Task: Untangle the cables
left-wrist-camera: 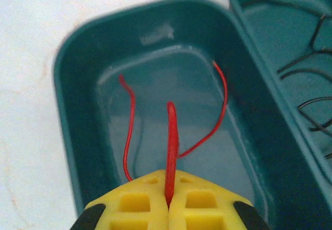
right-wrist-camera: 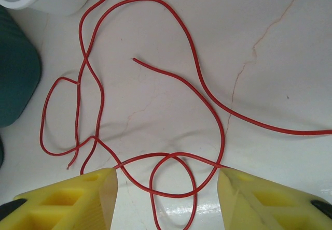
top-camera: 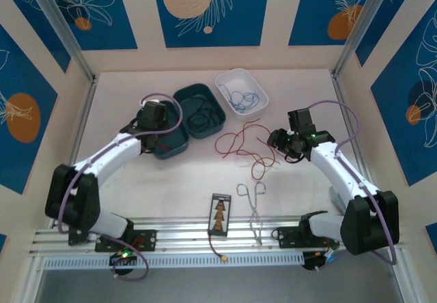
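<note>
I should keep lowering the held part with my left gripper, as the red cable's loose ends (left-wrist-camera: 215, 64) are inside the teal tray below, and let it go near the tray's bottom (left-wrist-camera: 166, 82).
My left gripper (top-camera: 154, 123) hangs over the left teal tray (top-camera: 179, 146). In its wrist view the gripper (left-wrist-camera: 168, 205) is shut on a red cable (left-wrist-camera: 171, 142), whose strands hang down into that tray (left-wrist-camera: 72, 105). More red cables (top-camera: 240, 146) lie in loose crossing loops on the table. My right gripper (top-camera: 281, 142) stands at their right side. It is open (right-wrist-camera: 166, 201), its yellow fingers either side of a small red loop (right-wrist-camera: 170, 155) on the table, touching nothing. Black cables (top-camera: 202, 117) (left-wrist-camera: 295, 64) lie in the second teal tray, and a blue cable (top-camera: 240, 99) lies in the white tray.
The white tray (top-camera: 225, 81) stands at the back, to the right of the two teal ones. Silver forceps (top-camera: 254, 207) and a small black board (top-camera: 220, 215) lie near the front rail. A corner of the white tray (right-wrist-camera: 52, 2) shows in the right wrist view.
</note>
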Motion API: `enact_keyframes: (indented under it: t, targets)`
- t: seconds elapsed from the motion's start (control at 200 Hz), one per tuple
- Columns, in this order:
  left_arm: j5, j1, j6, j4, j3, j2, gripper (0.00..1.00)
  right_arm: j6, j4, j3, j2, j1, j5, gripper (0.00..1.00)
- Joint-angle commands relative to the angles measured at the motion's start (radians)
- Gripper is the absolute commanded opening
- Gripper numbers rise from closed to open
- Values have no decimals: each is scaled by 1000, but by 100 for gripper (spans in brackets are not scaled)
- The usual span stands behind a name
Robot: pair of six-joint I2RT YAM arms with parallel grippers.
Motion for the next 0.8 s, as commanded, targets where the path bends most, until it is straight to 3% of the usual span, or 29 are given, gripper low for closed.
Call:
enact_keyframes:
  t: [0.0, 0.44, 0.795]
  targets:
    - [107, 26, -49, 83, 52, 78, 0, -1, -22, -15, -23, 6, 8, 54]
    - [329, 50, -73, 116, 266, 392, 0, -2, -24, -20, -30, 3, 14, 54]
    - [396, 49, -108, 133, 341, 468, 0, -6, -28, -9, -24, 0, 7, 54]
